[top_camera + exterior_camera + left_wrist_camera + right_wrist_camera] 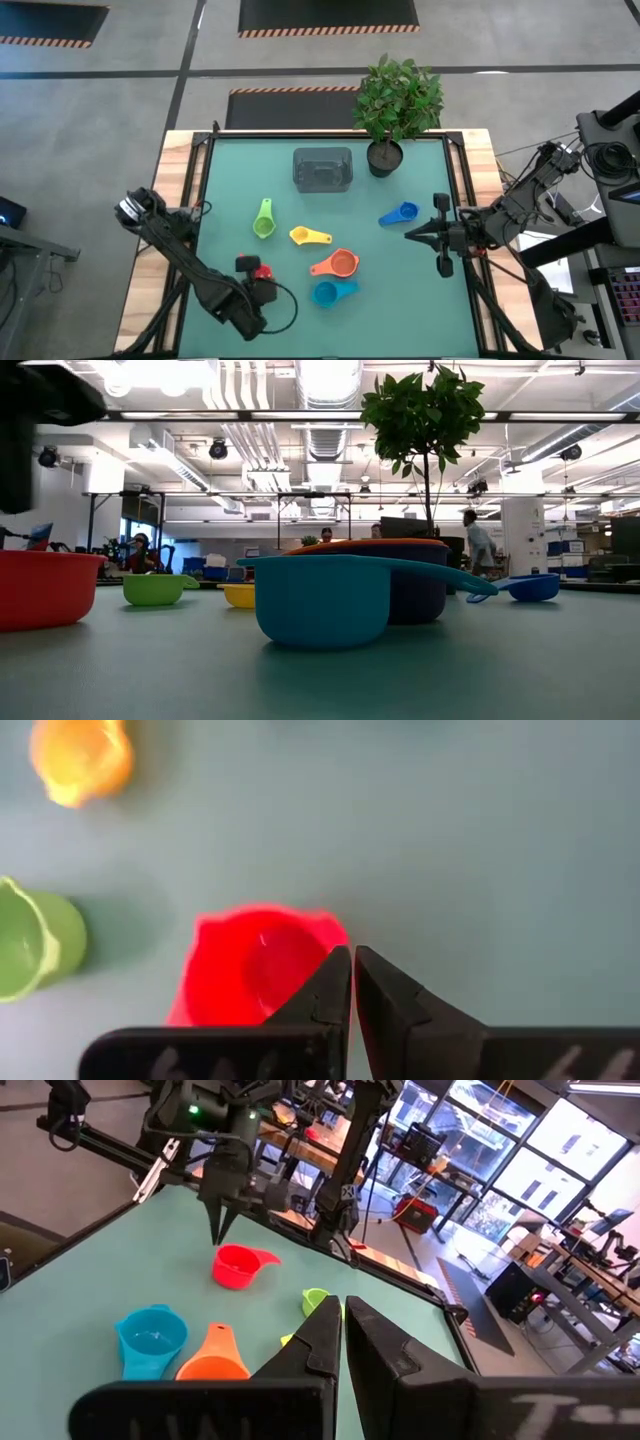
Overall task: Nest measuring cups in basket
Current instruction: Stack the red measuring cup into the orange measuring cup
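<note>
My left gripper needs to open its fingers, which are shut above the red cup's rim (30, 553), and lower them on both sides of it before putting the red cup inside the orange cup (344, 262).
On the green table lie a red cup (262, 271), a green one (263, 220), a yellow one (308, 236), an orange one (337, 264) and two blue ones (330, 292) (400, 214), each resting on its base. The grey basket (322, 168) stands at the far middle. My left gripper (353, 960) points steeply down, shut, its tips over the red cup's rim (222, 1254). My right gripper (408, 236) hangs shut and level above the table's right side, clear of every cup. My left gripper's shut fingertips (218, 1236) come from above at the edge of the red cup's rim (322, 945), on the side away from its handle. Whether they touch the rim, I cannot tell. The cup stands upright on the table.
A potted leafy plant (398, 110) stands right of the basket at the far edge. Wooden rails (180, 200) frame the table on both sides. In the low view the orange rim (365, 545) shows on top of a darker cup (420, 600).
</note>
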